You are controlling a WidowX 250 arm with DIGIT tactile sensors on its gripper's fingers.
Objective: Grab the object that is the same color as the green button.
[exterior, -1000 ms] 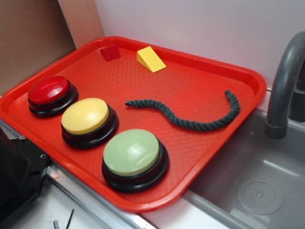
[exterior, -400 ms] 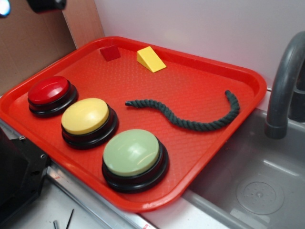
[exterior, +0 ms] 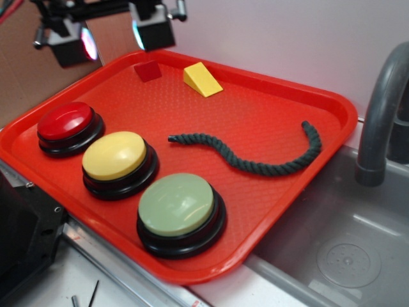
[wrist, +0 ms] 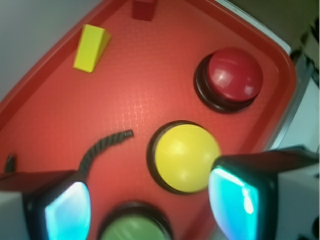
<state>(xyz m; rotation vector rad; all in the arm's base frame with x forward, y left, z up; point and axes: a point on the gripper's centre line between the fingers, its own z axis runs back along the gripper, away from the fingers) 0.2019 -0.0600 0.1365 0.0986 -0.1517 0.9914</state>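
The thick twisted rope [exterior: 241, 164] is lying in a smooth hook [exterior: 314, 152], so the rope's loose end will hang down but stay curved when I pick the rope up.
A dark green twisted rope piece [exterior: 252, 155] lies curved across the middle and right of the red tray [exterior: 268, 83]; one end of the rope [wrist: 107, 144] shows in the wrist view. The pale green button [exterior: 179, 208] on a black base sits at the tray's front edge; the green button [wrist: 137, 229] is partly cut off at the bottom of the wrist view. My gripper [exterior: 110, 37] hangs high above the tray's back left corner, far from the rope. It stands open with nothing between its fingers [wrist: 235, 200].
A yellow button [exterior: 116, 158] and a red button [exterior: 67, 123] line the tray's left side. A yellow wedge [exterior: 201, 79] and a small red block [exterior: 147, 70] sit at the back. A grey sink [exterior: 345, 256] and faucet [exterior: 383, 109] lie to the right.
My gripper has come into the exterior view from the upper left and now hangs over the tray's back left corner. Nothing on the tray has moved.
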